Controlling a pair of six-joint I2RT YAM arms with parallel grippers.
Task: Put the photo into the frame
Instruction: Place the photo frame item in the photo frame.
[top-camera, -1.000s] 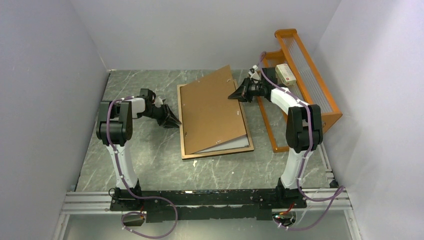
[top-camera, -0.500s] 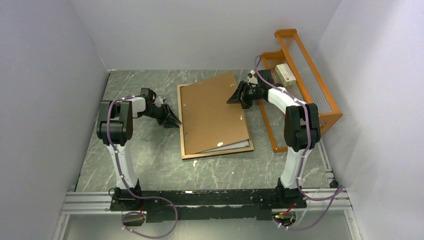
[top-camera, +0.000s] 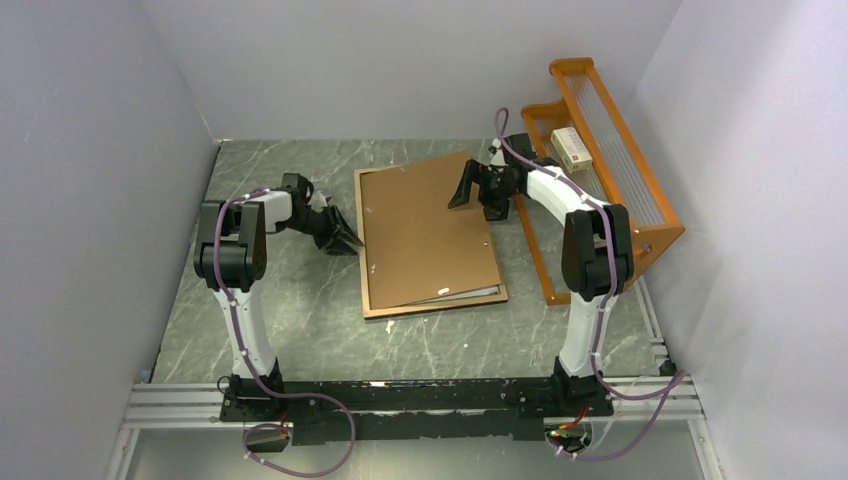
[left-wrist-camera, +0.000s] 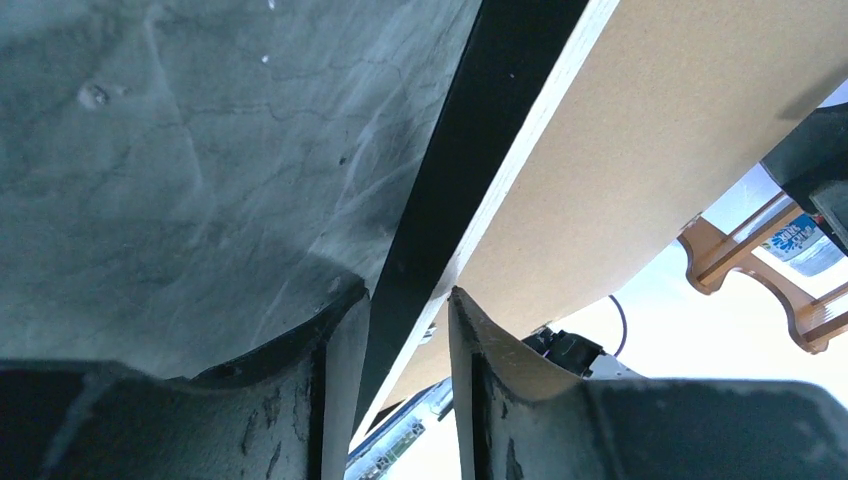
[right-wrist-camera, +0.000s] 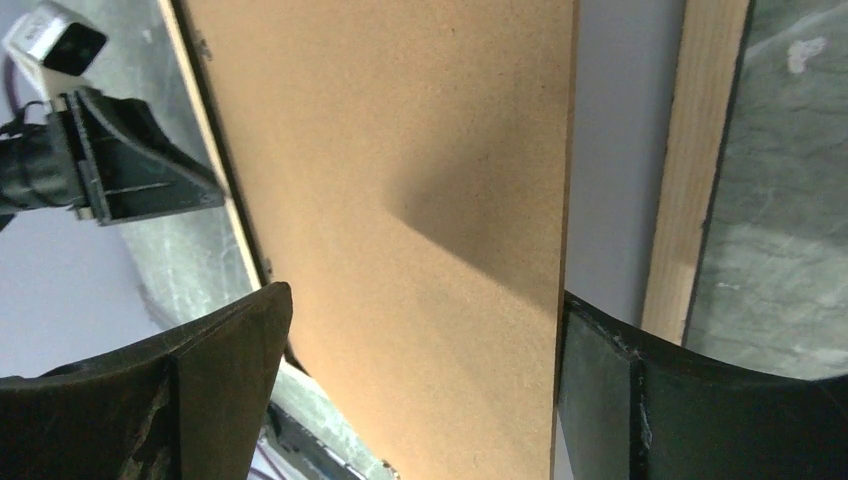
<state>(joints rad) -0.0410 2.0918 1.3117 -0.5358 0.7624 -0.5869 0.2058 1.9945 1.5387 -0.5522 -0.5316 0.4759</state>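
Observation:
The backing board is crooked over the frame's far side (top-camera: 440, 158), so my right gripper should straighten the backing board next, while my left gripper loosens its fingers around the frame's edge (left-wrist-camera: 428, 304).
The frame (top-camera: 366, 262) lies back-up on the table, light wood border showing. The brown backing board (top-camera: 425, 225) rests on it, slightly skewed. A white strip of the photo (top-camera: 472, 294) peeks out under the board's near right edge. My left gripper (top-camera: 348, 240) straddles the frame's black left edge (left-wrist-camera: 470, 130), and in the left wrist view its jaws (left-wrist-camera: 405, 292) are open with a gap on one side. My right gripper (top-camera: 476, 196) stands wide open at the board's far right corner. The board (right-wrist-camera: 400, 150) lies loose between its fingers (right-wrist-camera: 425, 295), beside the pale photo (right-wrist-camera: 620, 150) and frame wood (right-wrist-camera: 695, 150).
An orange rack (top-camera: 600, 150) stands against the right wall, close behind the right arm, with a small box (top-camera: 572, 148) in it. Grey walls close in the table on three sides. A metal rail (top-camera: 400, 400) runs along the near edge.
The right gripper has opened and let go of the backing board, whose raised far corner has dropped flatter onto the frame. The left gripper's jaws have eased apart slightly.

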